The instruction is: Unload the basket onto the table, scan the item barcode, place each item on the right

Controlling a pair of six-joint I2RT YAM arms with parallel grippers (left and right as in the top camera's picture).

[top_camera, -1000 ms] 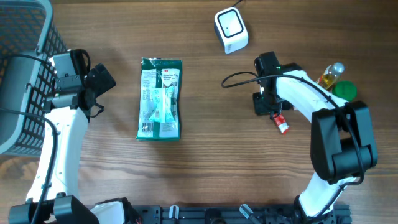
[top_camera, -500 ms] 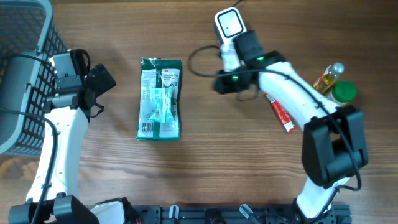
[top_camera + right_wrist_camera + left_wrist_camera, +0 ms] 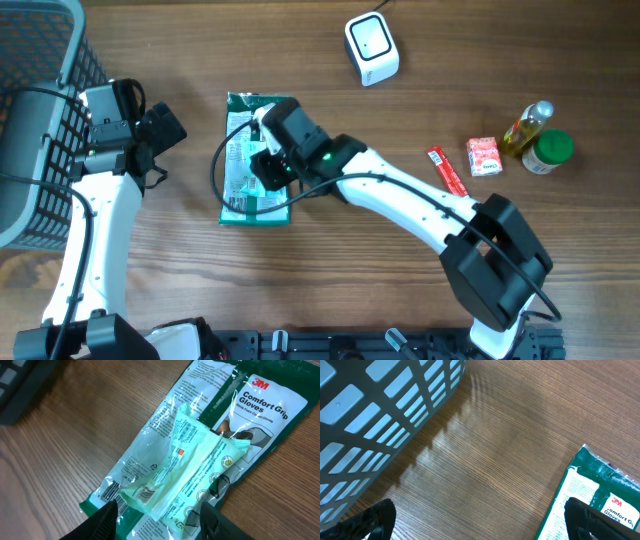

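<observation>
Next, the pale green wipes pack (image 3: 187,467) needs to go onto the open wood (image 3: 320,205) beside the glove pack, with my left gripper moving in while it is still on top, because the wipes pack lies across the glove pack.
A green 3M glove pack (image 3: 240,195) lies flat on the table left of centre, with a pale green wipes pack (image 3: 195,467) on top of it. Printed barcodes show on both packs (image 3: 145,494). My right gripper (image 3: 268,165) hovers open just over them, and its fingers (image 3: 107,520) straddle the pale pack's barcode end with nothing held. The white scanner (image 3: 371,48) stands at the back, right of centre. My left gripper (image 3: 165,130) is open over bare wood left of the glove pack (image 3: 600,495), holding nothing.
A grey plastic basket (image 3: 35,110) fills the left edge, close to the left arm (image 3: 380,410). On the right lie a red tube (image 3: 447,170) and a small red box (image 3: 484,156), with an oil bottle (image 3: 530,122) and a green-lidded jar (image 3: 552,148) beside them.
My right arm has swung from the red tube on the right, past the scanner, to above the green packs, and its jaws have opened. The left arm has not moved.
</observation>
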